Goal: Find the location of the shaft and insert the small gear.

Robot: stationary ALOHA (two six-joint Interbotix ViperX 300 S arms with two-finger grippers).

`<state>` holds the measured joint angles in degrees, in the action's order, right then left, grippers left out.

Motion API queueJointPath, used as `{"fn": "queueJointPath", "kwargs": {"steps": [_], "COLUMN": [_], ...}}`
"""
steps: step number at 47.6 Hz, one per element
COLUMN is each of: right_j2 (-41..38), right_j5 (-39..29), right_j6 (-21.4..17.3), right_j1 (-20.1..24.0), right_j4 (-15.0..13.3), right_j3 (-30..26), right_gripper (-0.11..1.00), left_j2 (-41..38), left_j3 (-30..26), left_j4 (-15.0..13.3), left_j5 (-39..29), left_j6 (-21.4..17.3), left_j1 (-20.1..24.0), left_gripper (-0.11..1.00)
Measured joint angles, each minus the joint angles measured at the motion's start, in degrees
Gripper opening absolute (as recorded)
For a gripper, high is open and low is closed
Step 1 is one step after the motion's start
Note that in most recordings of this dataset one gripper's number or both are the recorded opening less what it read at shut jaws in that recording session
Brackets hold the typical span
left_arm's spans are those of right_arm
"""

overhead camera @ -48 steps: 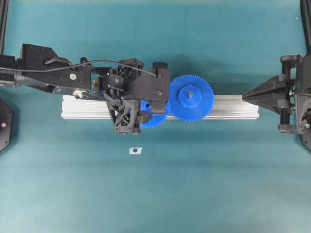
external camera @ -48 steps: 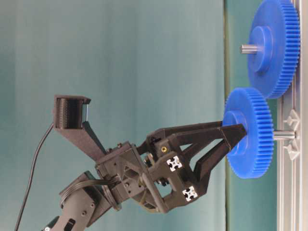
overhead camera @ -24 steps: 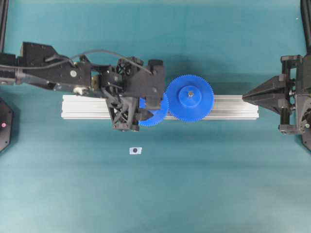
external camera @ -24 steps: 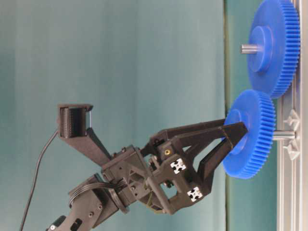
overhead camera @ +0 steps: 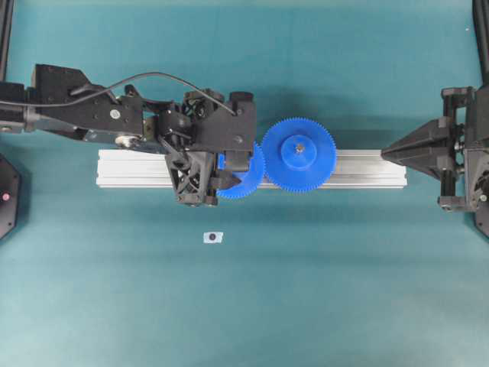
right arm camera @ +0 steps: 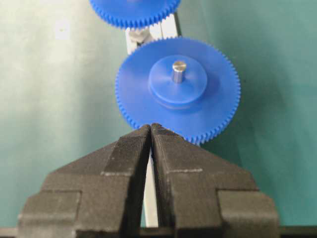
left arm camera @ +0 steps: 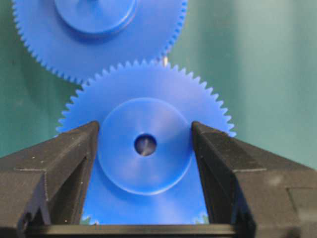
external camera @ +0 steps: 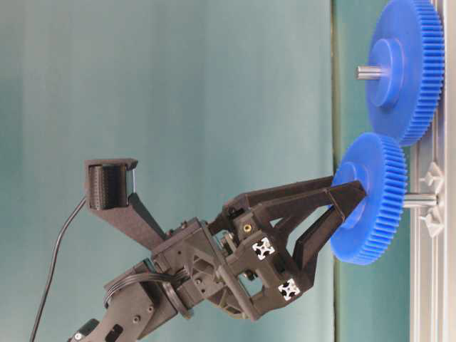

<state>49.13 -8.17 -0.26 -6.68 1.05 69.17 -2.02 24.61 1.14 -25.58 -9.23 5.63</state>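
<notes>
The small gear slants over the shaft, so next my left gripper eases its hold on the small gear's middle [left arm camera: 144, 166] and levels the small gear before pushing down.
My left gripper [overhead camera: 233, 170] is shut on the raised hub of the small gear [overhead camera: 246, 177], a blue toothed wheel, and holds it over the aluminium rail [overhead camera: 130, 168]. In the left wrist view the fingers [left arm camera: 74, 148] clamp both sides of the hub, and a grey glint shows in the small gear's [left arm camera: 148, 198] centre hole. In the table-level view the shaft [external camera: 420, 200], a grey pin, spans the gap between the small gear [external camera: 370, 199] and the rail. My right gripper [overhead camera: 386, 151] is shut and empty at the rail's right end.
The larger blue gear [overhead camera: 298, 153] with a grey pin in its hub sits on the rail; its teeth meet the small gear's. It also shows in the right wrist view [right arm camera: 178, 89]. A small white piece with a dark centre [overhead camera: 212, 237] lies on the teal table below the rail.
My left gripper has kept the small gear over the rail, beside the larger gear, shifting and tilting it only slightly. Little has moved in the last half second. The right arm is still.
</notes>
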Motion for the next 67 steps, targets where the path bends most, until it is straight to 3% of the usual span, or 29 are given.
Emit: {"fn": "queueJointPath", "kwargs": {"steps": [67], "right_j2": [0.0], "right_j5": [0.1], "right_j6": [0.0], "right_j1": [0.0], "right_j4": [0.2], "right_j3": [0.4], "right_gripper": [0.15], "left_j2": [-2.5], "left_j3": [-4.3], "left_j4": [0.0], "left_j5": [-0.8], "left_j6": [-0.2], "left_j1": [-0.3], "left_gripper": [0.65]}}
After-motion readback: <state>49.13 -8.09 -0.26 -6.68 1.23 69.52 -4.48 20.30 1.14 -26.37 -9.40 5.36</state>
